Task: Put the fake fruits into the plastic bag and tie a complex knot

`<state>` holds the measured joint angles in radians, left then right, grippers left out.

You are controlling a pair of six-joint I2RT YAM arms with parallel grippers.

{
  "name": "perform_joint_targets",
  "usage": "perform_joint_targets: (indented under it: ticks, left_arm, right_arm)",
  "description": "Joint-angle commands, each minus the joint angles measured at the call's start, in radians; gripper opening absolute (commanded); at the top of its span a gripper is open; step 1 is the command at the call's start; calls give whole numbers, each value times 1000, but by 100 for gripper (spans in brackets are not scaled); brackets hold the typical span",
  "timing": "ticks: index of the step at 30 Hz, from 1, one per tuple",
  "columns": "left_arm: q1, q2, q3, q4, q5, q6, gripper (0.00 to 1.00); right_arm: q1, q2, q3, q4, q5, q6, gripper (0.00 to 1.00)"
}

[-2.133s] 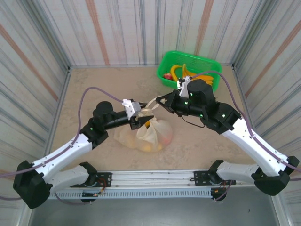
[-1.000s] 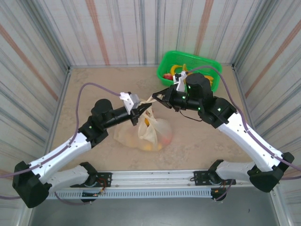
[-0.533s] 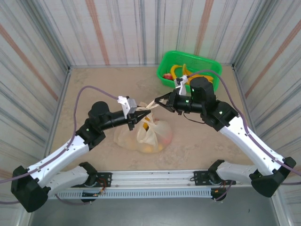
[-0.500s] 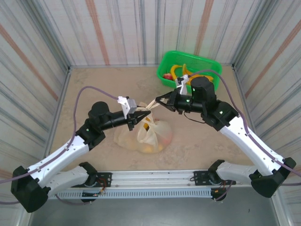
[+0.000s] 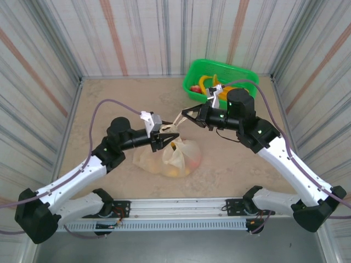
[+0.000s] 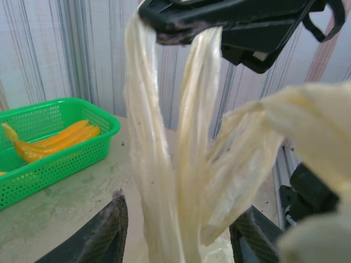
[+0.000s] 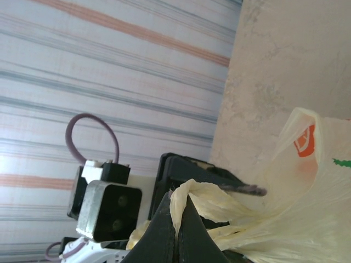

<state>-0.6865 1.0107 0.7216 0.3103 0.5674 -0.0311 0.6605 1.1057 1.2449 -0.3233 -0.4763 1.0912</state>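
Note:
The bag's front flap [image 5: 174, 157] is loose and both grippers are at the bag's handle strips [image 5: 178, 120], so next my left gripper grips the handle strips tightly before my right gripper takes hold of the flap.
The plastic bag [image 5: 176, 159] lies on the table between the arms with fake fruits [image 5: 190, 161] showing through it. Its pale handle strips [image 5: 177, 119] rise to my right gripper [image 5: 184, 113], which is shut on their ends [image 7: 189, 194]. My left gripper [image 5: 168, 133] is just above the bag's mouth. Its fingers [image 6: 108, 228] stand open on either side of the strips [image 6: 178, 164] without pressing them. Whether the strips form a knot I cannot tell. My right gripper [image 7: 176, 207] pinches the folded strip tight.
A green basket [image 5: 238, 73] stands at the back right with yellow bananas [image 5: 207, 82] and a red fruit [image 5: 194, 88] in it. The same basket [image 6: 82, 118] is right of the strips. Striped walls enclose the table on three sides.
My left gripper has opened and let go of the handle strips, dropping slightly toward the bag. The right gripper keeps its grip and has shifted a little to the right.

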Motion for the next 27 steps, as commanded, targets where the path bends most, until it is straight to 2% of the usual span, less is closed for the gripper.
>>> perform_joint_targets:
  ticks: [1, 5, 9, 10, 11, 13, 14, 15, 16, 18, 20, 22, 24, 27]
  left_arm:
    - [4, 1, 42, 4, -60, 32, 49]
    - [4, 3, 60, -1, -55, 65, 40]
    - [3, 31, 81, 5, 30, 65, 3]
    - [4, 33, 79, 13, 44, 53, 0]
    - [4, 31, 73, 20, 52, 45, 0]
    - [4, 19, 57, 33, 47, 29, 0]
    - [6, 9, 50, 35, 41, 18, 0]
    - [9, 0, 42, 33, 36, 5, 0]
    - [14, -6, 39, 31, 37, -7, 0]
    - [22, -16, 32, 19, 42, -34, 0]
    - [28, -26, 25, 8, 41, -60, 0]
    - [35, -38, 11, 12, 37, -85, 0]
    - [42, -48, 3, 7, 39, -102, 0]
    - [48, -49, 6, -11, 48, -111, 0]
  right_arm:
    - [-7, 2, 3, 37, -49, -2, 0]
    - [-6, 7, 1, 36, -50, -5, 0]
    - [-7, 14, -8, 37, -55, -32, 0]
    - [-9, 12, -9, 22, -44, -58, 9]
    - [-13, 7, -10, 11, -33, -94, 25]
    - [-15, -26, -4, -43, 43, -263, 61]
    - [-12, -64, -7, -88, 128, -380, 73]
    - [-14, -108, -42, -95, 210, -475, 76]
    - [-17, -178, -96, -55, 240, -558, 75]
    - [-14, -298, -255, 80, 284, -706, 66]
    - [-7, -337, -354, 138, 230, -860, 58]
    - [32, -335, -415, 161, 172, -973, 54]
    - [132, -324, -476, 214, 194, -1089, 54]
    - [246, -263, -507, 268, 256, -1238, 66]
